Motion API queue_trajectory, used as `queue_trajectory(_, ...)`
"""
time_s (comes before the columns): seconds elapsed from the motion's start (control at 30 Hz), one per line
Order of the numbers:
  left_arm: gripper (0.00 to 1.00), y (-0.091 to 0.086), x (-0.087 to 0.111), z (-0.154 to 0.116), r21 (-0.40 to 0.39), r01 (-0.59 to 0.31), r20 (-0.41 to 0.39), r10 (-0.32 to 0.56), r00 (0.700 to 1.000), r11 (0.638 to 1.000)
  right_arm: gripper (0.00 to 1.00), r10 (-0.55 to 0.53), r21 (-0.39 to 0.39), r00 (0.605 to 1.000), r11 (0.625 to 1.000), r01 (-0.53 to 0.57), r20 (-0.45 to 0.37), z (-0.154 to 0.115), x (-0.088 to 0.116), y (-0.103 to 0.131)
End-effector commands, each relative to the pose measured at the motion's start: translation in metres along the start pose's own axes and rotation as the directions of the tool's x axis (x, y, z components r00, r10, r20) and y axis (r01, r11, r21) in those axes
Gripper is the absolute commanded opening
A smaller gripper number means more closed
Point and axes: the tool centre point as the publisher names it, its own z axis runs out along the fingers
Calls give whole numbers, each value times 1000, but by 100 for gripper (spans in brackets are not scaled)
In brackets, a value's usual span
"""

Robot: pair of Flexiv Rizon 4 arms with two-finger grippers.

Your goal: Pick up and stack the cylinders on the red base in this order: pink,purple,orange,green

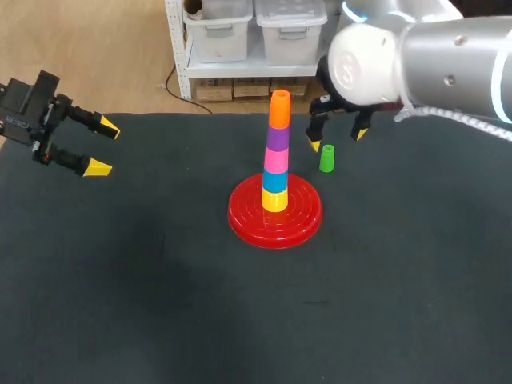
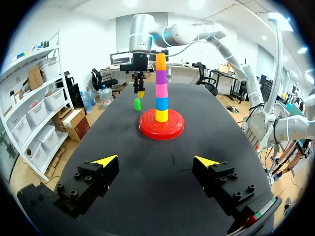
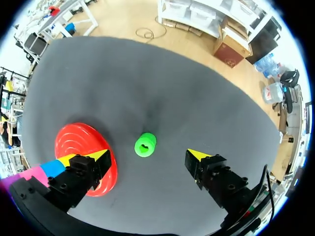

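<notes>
The green cylinder (image 1: 327, 158) will slide down over the top of the orange cylinder when I lower it onto the stack, because the orange cylinder gets thinner toward a narrow top (image 1: 280, 95).
On the red base (image 1: 274, 216) (image 2: 161, 127) (image 3: 78, 142) stands a stack of cylinders: yellow at the bottom, then blue, pink (image 1: 276, 162), purple (image 1: 278, 139) and orange (image 1: 279, 110) on top. A green cylinder (image 1: 327, 158) (image 2: 137, 103) (image 3: 145, 144) stands upright on the mat just right of the base. My right gripper (image 1: 338, 140) (image 3: 147, 156) hangs open right above it, fingers on either side and clear of it. My left gripper (image 1: 102, 147) (image 2: 156, 161) is open and empty at the far left of the table, well away from the stack.
The dark mat (image 1: 160, 304) covers the whole table, with broad bare room in front and to both sides of the base. The table's back edge runs just behind the stack and the green cylinder.
</notes>
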Motion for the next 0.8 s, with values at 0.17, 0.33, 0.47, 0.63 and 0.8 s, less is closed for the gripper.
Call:
queue_trajectory(0.17,100,0,1,0,-1,-3,2,3,1000,1000,100,15,6,995,1000,-14,-99,9,-3,0)
queue_trajectory(0.33,100,0,1,0,-1,-3,2,3,1000,1000,100,10,21,995,1000,-8,-99,12,-8,-1)
queue_trajectory(0.47,100,0,1,0,-1,-3,2,3,1000,1000,100,2,27,994,1000,1,-112,16,-12,-1)
queue_trajectory(0.63,100,0,1,0,-1,-3,2,3,1000,1000,98,-9,32,993,999,13,-119,19,-17,-2)
queue_trajectory(0.8,100,0,1,0,-1,-3,2,3,1000,1000,58,-8,38,993,999,13,-121,23,-16,-1)
